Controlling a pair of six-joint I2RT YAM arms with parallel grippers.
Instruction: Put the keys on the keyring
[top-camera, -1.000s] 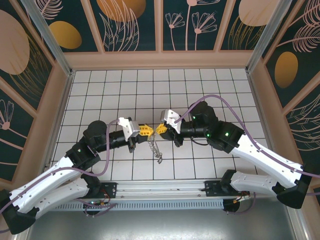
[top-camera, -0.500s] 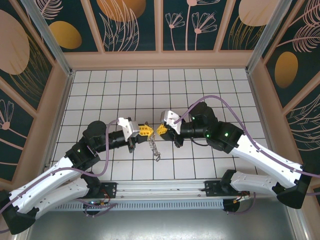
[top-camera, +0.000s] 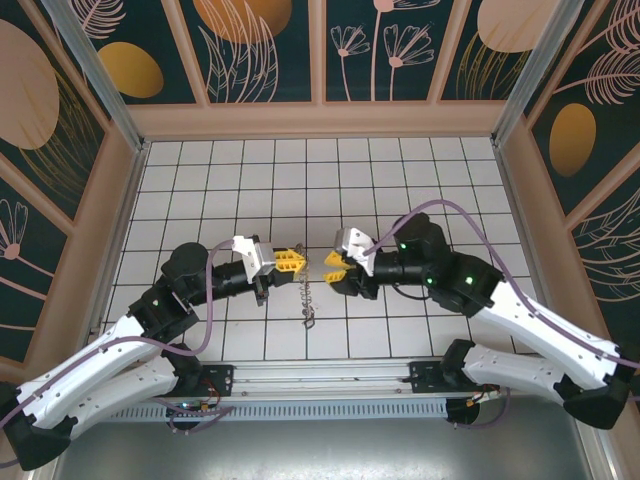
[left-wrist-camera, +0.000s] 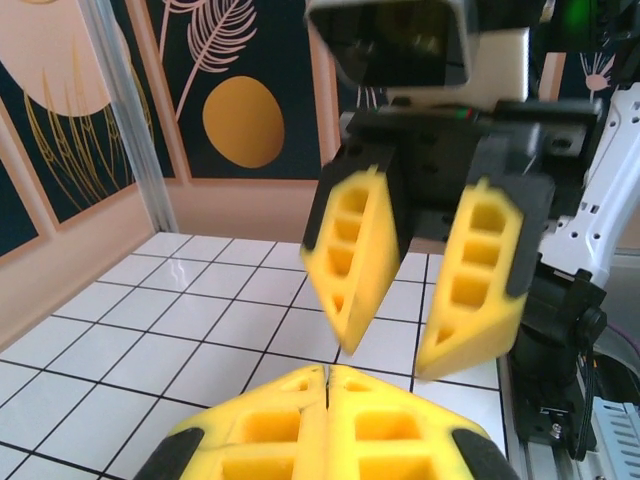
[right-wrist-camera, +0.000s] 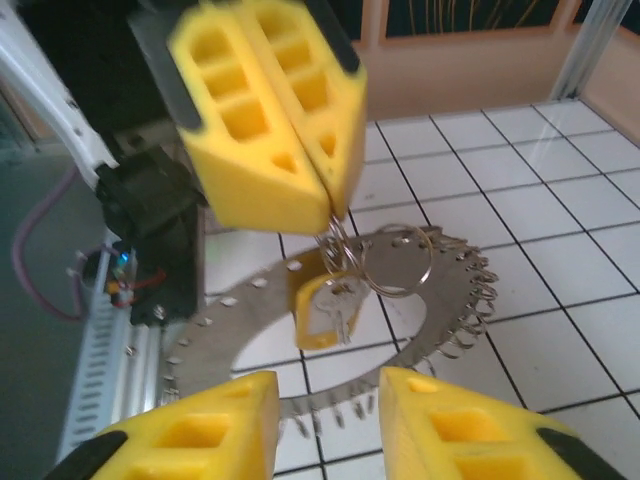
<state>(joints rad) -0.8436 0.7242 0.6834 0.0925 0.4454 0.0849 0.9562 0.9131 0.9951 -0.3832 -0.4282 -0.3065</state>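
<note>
My left gripper covers the keyring's top (right-wrist-camera: 338, 232) and the silver key dangles loose beside a yellow tag, so next my right gripper steadies the key, then takes over the keyring.
My left gripper (top-camera: 291, 262) is shut, its fingers (right-wrist-camera: 268, 112) pinching the top of a small wire keyring (right-wrist-camera: 335, 240). From it dangle a silver key (right-wrist-camera: 324, 312), a yellow tag, a thin round loop (right-wrist-camera: 396, 262) and a flat silver wreath fringed with small wire rings. Seen from above, the bunch dangles as a short chain over the tiles. My right gripper (top-camera: 331, 266) faces the left one from a small distance, open and holding nothing; its fingers (right-wrist-camera: 455, 430) stand just short of the bunch. From the left wrist, the right gripper (left-wrist-camera: 388, 360) hangs open above my shut left gripper (left-wrist-camera: 328, 385).
White tiled floor (top-camera: 320, 180) boxed in by wooden-framed patterned walls (top-camera: 320, 110). A metal rail (top-camera: 320, 378) with both arm bases runs along the near edge. The two arms meet near the floor's middle.
My right gripper has opened and drawn back to the right, away from the left fingertips it was touching. The left gripper stays shut, the keyring still hanging from it.
</note>
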